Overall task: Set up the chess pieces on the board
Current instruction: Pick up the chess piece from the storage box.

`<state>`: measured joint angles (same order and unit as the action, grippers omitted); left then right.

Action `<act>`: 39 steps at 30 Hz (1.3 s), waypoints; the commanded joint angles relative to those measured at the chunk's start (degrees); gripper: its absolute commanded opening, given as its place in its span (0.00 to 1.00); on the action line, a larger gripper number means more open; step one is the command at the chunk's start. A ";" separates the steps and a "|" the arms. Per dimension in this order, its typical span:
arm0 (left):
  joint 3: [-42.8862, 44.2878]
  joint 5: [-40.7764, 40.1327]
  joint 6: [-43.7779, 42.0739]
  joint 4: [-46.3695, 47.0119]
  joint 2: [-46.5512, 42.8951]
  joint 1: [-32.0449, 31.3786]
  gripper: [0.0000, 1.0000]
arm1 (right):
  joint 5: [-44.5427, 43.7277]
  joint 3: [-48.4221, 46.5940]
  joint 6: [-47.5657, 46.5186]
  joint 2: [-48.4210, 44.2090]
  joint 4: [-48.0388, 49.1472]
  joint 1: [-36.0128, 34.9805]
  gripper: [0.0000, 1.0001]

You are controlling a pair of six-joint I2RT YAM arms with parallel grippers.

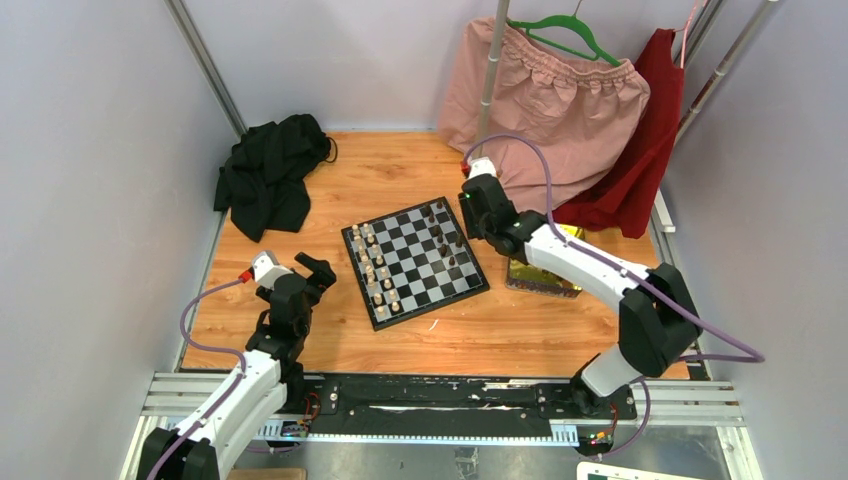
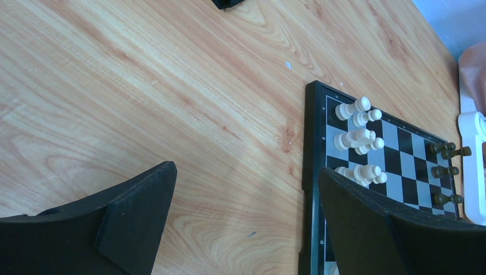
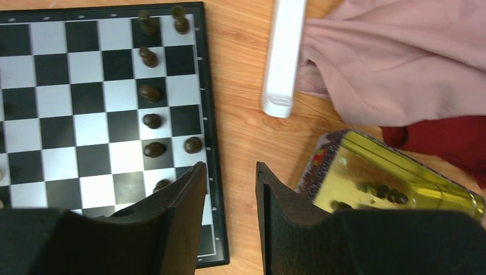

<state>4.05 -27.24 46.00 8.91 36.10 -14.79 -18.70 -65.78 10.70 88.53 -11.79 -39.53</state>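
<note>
Dark pieces (image 3: 383,192) are within reach in the open yellow tin (image 3: 395,177), and my right gripper's fingers are empty. I keep moving there until the fingers are on both sides of one piece.
The chessboard (image 1: 425,265) lies mid-table. Cream pieces (image 1: 375,265) stand in two rows along its left side. Dark brown pieces (image 1: 445,240) stand along its right side. My left gripper (image 1: 318,270) is open and empty above bare wood just left of the board. In the left wrist view the gripper (image 2: 246,170) has the board's border (image 2: 312,172) and cream pieces (image 2: 358,137) by its right finger. My right gripper (image 1: 470,215) hovers over the board's right edge. In the right wrist view the gripper (image 3: 230,166) has its jaws apart with nothing between them, and the dark pieces (image 3: 150,91) are to its left.
A shiny yellow tin (image 1: 545,275) lies right of the board and holds a few dark pieces (image 3: 381,192). A black cloth (image 1: 270,175) lies at the far left. Pink (image 1: 560,110) and red (image 1: 640,150) garments hang at the far right beside a white bar (image 3: 283,57).
</note>
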 commanded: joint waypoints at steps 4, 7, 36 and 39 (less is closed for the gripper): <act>-0.58 -0.77 -0.43 0.94 -0.36 0.20 1.00 | -9.40 6.95 6.78 -5.49 -2.81 7.84 0.40; -0.54 -0.65 -0.39 0.87 -0.33 0.20 1.00 | -8.72 9.64 8.06 -6.51 -2.89 11.40 0.40; -0.71 -0.40 -0.41 1.70 0.44 0.20 1.00 | -3.17 14.24 9.05 -0.30 2.19 25.40 0.39; -0.76 -0.43 -0.44 1.72 0.46 0.20 1.00 | -2.82 13.97 8.93 0.84 2.92 25.99 0.39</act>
<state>4.05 -27.20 46.00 8.95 36.49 -14.79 -22.09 -51.68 18.90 87.72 -10.17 -15.05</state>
